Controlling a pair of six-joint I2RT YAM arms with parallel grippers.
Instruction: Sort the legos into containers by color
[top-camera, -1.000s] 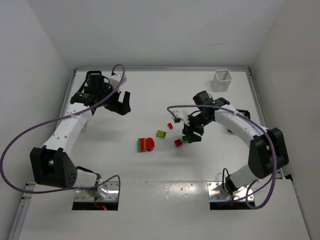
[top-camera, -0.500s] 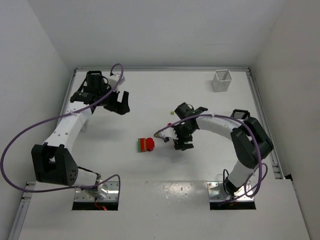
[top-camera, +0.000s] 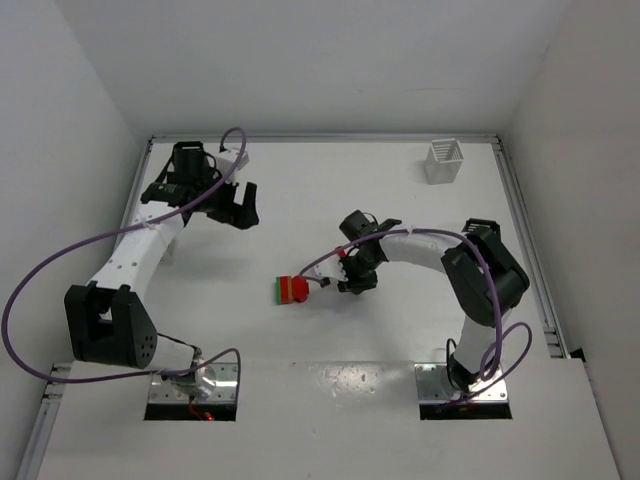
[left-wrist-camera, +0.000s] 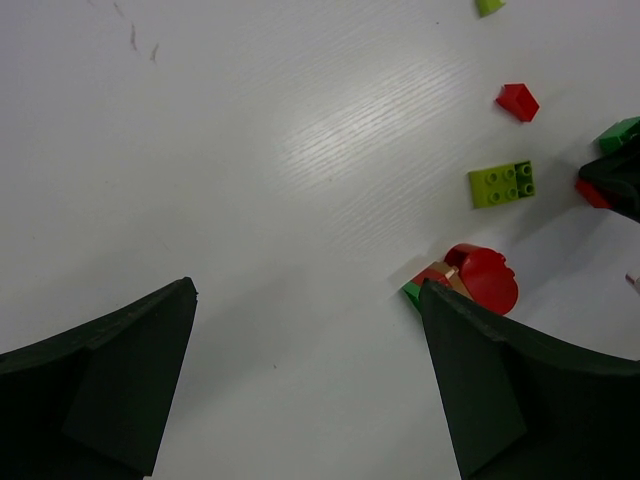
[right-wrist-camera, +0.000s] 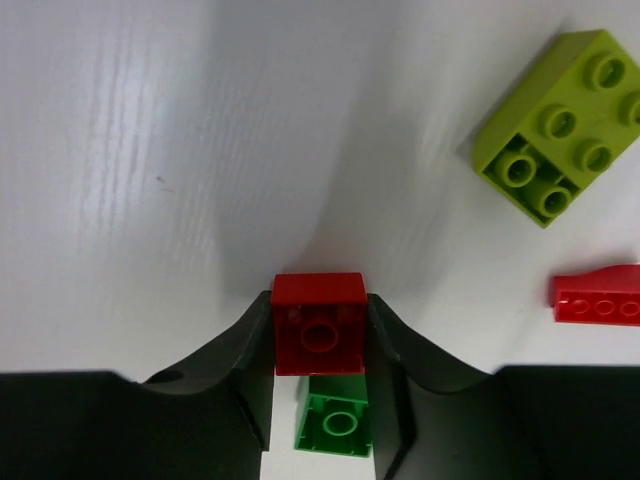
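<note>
The right gripper's fingers hold only the small red brick by both sides, so the robot should go on carrying the brick until it hangs over the white basket.
My right gripper is shut on a small red brick on the table. A green brick lies on the table just beside it, outside the jaws' grip. In the top view this gripper is low at the table's middle, right of a red, green and tan stack. A yellow-green brick and a red piece lie to its left, farther back. My left gripper is open and empty above the table at the far left. Its view shows the stack, a yellow-green plate and a small red piece.
A white basket stands at the back right. A black slatted basket shows partly behind my right arm. A tiny yellow-green piece lies farther back. The table's raised rails run along the left and right edges.
My right arm has swung left and come down over the loose bricks, and its jaws now hold the red brick. The left arm has not moved.
</note>
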